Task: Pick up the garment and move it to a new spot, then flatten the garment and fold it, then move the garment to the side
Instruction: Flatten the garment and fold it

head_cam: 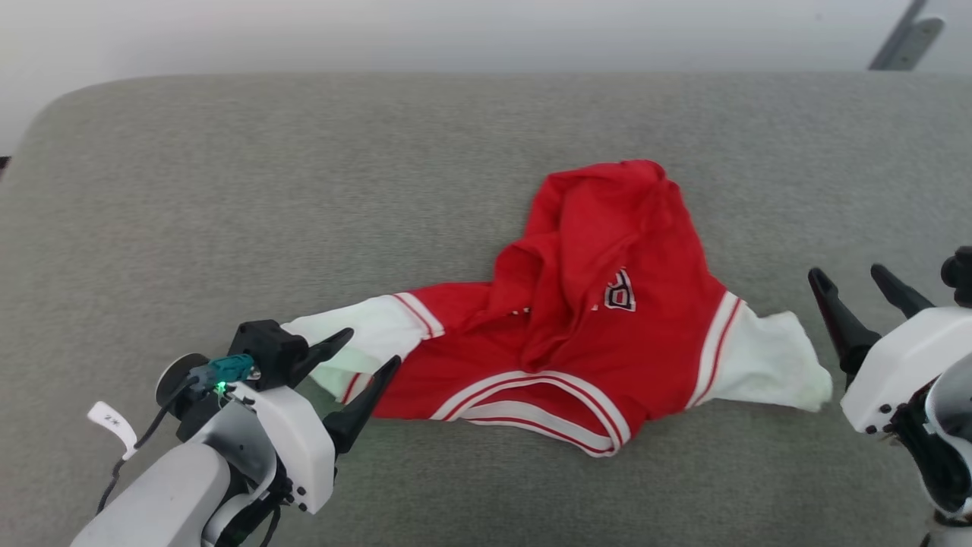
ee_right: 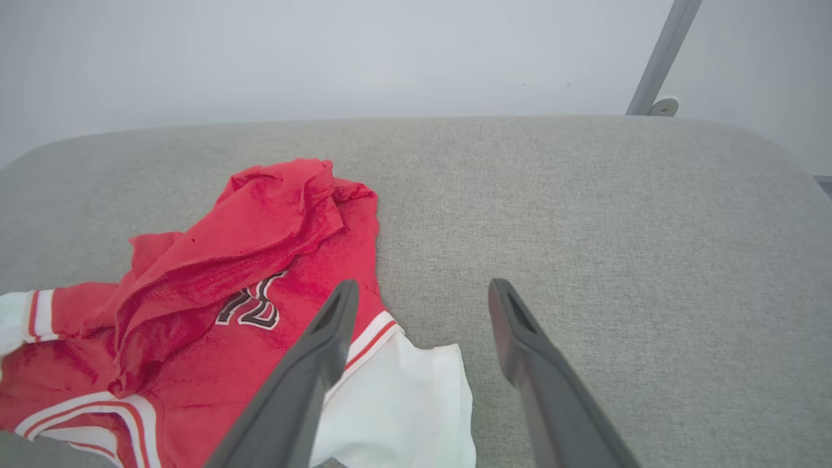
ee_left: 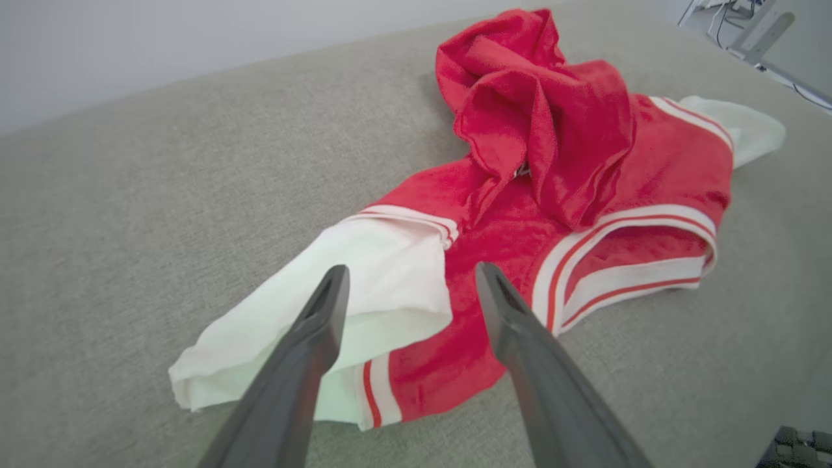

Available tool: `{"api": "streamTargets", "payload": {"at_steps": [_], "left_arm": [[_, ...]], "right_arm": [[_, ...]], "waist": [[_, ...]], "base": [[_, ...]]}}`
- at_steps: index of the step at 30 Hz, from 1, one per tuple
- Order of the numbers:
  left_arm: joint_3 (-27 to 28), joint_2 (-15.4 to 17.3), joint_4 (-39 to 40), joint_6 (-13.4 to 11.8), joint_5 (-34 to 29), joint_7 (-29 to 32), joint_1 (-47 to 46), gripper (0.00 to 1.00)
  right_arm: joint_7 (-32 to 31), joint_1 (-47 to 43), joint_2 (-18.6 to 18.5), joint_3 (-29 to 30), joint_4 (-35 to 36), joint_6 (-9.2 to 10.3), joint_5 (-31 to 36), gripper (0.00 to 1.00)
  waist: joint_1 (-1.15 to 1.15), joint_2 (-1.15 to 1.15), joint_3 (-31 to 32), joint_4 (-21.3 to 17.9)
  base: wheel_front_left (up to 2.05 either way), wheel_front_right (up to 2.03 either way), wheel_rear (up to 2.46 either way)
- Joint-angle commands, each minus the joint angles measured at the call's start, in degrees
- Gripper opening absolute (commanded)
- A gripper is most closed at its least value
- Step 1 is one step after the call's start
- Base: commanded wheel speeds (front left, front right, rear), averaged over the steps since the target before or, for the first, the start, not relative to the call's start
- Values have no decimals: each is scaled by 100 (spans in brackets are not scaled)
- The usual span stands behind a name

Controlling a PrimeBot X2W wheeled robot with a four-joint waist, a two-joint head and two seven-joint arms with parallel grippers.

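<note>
I expect the garment to open out and show more print when I lift it, because a bit of black print (head_cam: 620, 291) is peeking out from the bunched body (head_cam: 566, 281).
The garment (head_cam: 592, 319), a red jersey T-shirt with white sleeves and striped trim, lies crumpled on the grey cushion (head_cam: 228, 213), its body bunched up toward the back. A bit of black print shows on its chest. My left gripper (head_cam: 368, 351) stands open at the garment's left white sleeve (ee_left: 364, 273), fingers on either side of the sleeve's end, nothing pinched. My right gripper (head_cam: 849, 275) stands open just right of the other white sleeve (ee_right: 403, 403), apart from it. The garment (ee_right: 214, 292) lies left of the right fingers.
The grey fabric cushion fills the work area, with bare room left of and behind the garment. A pale wall runs behind it, and a grey metal bracket (head_cam: 907, 42) stands at the far right corner.
</note>
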State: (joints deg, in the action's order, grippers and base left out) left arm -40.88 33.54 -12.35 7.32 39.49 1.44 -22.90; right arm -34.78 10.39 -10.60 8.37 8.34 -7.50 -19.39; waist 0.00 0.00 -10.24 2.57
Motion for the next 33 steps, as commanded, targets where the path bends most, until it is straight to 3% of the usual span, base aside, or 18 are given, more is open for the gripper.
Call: {"api": "streamTargets", "payload": {"at_steps": [1, 13, 18, 19, 20, 21, 22, 33], "left_arm": [[-41, 24, -22, 18, 62, 36, -96, 100], [-480, 236, -644, -32, -193, 431, -457, 100], [-462, 235, -790, -117, -161, 455, -472, 100], [-445, 226, -826, -134, -110, 484, -459, 82], [-440, 222, -846, -143, -87, 519, -449, 40], [-441, 224, -851, -148, -73, 544, -454, 4], [-432, 216, -860, -151, -15, 576, -445, 0], [-310, 441, -511, -88, 359, 1048, -694, 0]], "right_arm": [[141, -58, 68, 15, 60, 1, 26, 100], [2386, -408, 643, -266, 149, 1, 411, 100], [2986, -538, 731, -360, -92, 2, 371, 100], [3054, -548, 740, -383, -134, 2, 370, 100], [3118, -559, 747, -379, -178, 2, 345, 100], [3154, -579, 750, -372, -230, 2, 300, 100], [3187, -600, 757, -379, -268, 2, 297, 100], [3283, -660, 774, -395, -334, 1, 134, 100]], "waist": [[0, 0, -45, -102], [0, 0, -188, -601], [0, 0, -189, -687], [0, 0, -181, -699], [0, 0, -172, -708], [0, 0, -162, -715], [0, 0, -152, -720], [0, 0, -74, -667]], "base": [[0, 0, 0], [0, 0, 0], [0, 0, 0], [0, 0, 0], [0, 0, 0], [0, 0, 0], [0, 0, 0], [0, 0, 0]]}}
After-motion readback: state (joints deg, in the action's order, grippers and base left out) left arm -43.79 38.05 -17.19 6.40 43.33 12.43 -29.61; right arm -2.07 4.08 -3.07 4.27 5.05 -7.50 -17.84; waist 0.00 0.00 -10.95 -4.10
